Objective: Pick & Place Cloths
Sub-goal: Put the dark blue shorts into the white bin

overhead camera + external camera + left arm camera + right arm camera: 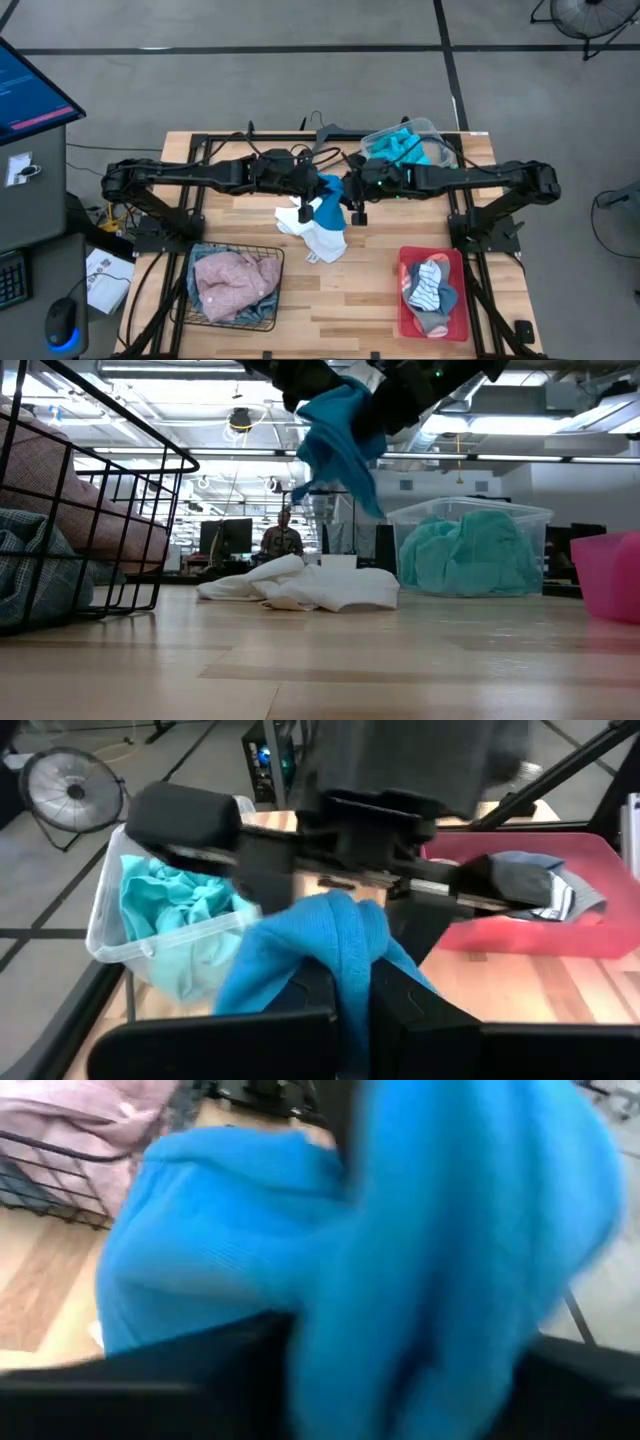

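Next, my right gripper takes the blue cloth (pixel 328 205), now held by my left gripper, to the clear bin (pixel 408 146), because the bin stands on my right gripper's side.
A bright turquoise-blue cloth (pixel 329 190) (pixel 340 445) is up in the air over the middle of the table, between my two grippers. My left gripper (pixel 318 190) (pixel 355 995) is shut on it. My right gripper (pixel 353 195) is right beside it from the table's right, and the blue cloth (pixel 400 1250) fills its wrist view and hides its jaws. A white cloth (pixel 318 232) (pixel 300 585) lies crumpled on the table under them. Pink and denim cloths (pixel 235 280) sit in a wire basket (pixel 275 252). Socks (pixel 430 285) lie in a red bin (pixel 405 300). My left gripper pinches the blue cloth between its two fingers (pixel 405 1000), on a bunched fold (pixel 352 950) near the cloth's upper part, coming level from the table's left. The cloth (pixel 350 470) is lifted clear of the table and hangs slack below the grippers.
A clear plastic bin (pixel 440 140) (pixel 470 550) holding light turquoise fabric stands at the far edge, right of centre. The wire basket is near left, the red bin near right. Bare wood shows along the near edge between them (pixel 340 300). A person sits far behind the table (pixel 283 535).
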Robot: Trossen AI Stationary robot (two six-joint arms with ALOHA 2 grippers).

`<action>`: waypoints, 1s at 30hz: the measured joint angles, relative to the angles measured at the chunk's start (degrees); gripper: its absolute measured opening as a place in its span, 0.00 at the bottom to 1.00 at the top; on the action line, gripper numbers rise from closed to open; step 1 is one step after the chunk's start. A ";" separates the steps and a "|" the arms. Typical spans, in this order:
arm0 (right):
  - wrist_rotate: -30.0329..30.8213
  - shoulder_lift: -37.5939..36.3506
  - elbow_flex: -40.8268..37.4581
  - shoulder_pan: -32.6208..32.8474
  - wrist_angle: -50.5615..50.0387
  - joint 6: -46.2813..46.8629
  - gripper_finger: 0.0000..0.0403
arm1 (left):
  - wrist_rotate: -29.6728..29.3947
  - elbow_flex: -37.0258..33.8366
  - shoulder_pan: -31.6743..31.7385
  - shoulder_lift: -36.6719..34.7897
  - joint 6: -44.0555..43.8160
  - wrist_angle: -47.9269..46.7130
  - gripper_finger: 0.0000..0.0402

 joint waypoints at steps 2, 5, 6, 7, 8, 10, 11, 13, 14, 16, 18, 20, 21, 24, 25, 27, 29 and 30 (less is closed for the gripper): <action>-0.02 0.32 0.38 0.56 0.03 -0.25 0.19 | 0.33 0.00 0.00 0.00 0.00 0.04 0.00; 0.14 -0.21 0.42 0.66 0.59 0.31 0.07 | 0.03 0.03 -0.05 -0.01 0.01 0.32 0.00; 0.37 -0.58 0.42 0.63 0.75 1.07 0.07 | -0.01 0.08 -0.02 -0.02 0.00 0.54 0.00; 0.94 -1.11 0.42 0.60 0.62 1.57 0.07 | -0.07 0.09 0.00 -0.02 0.02 0.68 0.00; 2.23 -1.71 0.42 0.59 0.23 2.02 0.07 | -0.42 0.09 0.03 -0.02 0.02 0.70 0.00; 5.51 -3.38 0.44 0.60 -1.54 2.89 0.07 | -1.92 0.09 0.02 -0.28 0.04 0.35 0.02; 7.41 -4.45 0.44 0.55 -2.61 3.50 0.07 | -2.61 0.09 0.02 -0.73 0.15 -0.49 0.03; 11.06 -6.73 0.58 0.17 -4.40 4.80 0.07 | -3.10 0.15 0.02 -1.42 1.47 -1.06 0.07; 12.82 -8.07 0.58 -0.29 -6.19 5.57 0.07 | -3.15 0.17 0.04 -1.82 1.86 -2.35 0.10; 17.28 -10.82 0.59 -1.89 -9.64 8.09 0.07 | -3.17 0.11 0.04 -2.19 2.43 -4.33 0.17; 20.54 -13.55 0.64 -4.07 -15.00 11.37 0.07 | -3.17 0.07 0.04 -2.58 2.80 -5.89 0.24; 24.07 -15.76 0.64 -6.49 -19.80 15.23 0.07 | -3.15 0.09 0.02 -2.82 2.78 -5.69 0.31; 25.94 -16.91 0.64 -7.86 -23.29 17.51 0.07 | -3.15 0.09 0.02 -3.00 2.48 -6.02 0.34; 31.57 -18.87 0.62 -12.63 -32.54 24.97 0.07 | -3.17 0.07 0.02 -3.06 0.56 -6.18 0.42; 32.99 -19.02 0.61 -14.38 -35.59 26.94 0.07 | -3.21 0.07 0.02 -3.06 -0.02 -6.20 0.43; 35.10 -18.65 0.58 -17.70 -39.17 29.41 0.07 | -3.25 0.07 0.02 -3.06 -0.35 -6.22 0.45; 35.06 -17.53 0.58 -21.16 -40.87 30.65 0.07 | -3.35 0.07 0.02 -3.06 -0.42 -6.27 0.46; 34.42 -16.57 0.58 -22.64 -40.88 30.82 0.07 | -3.44 0.07 0.02 -3.06 -0.50 -6.43 0.46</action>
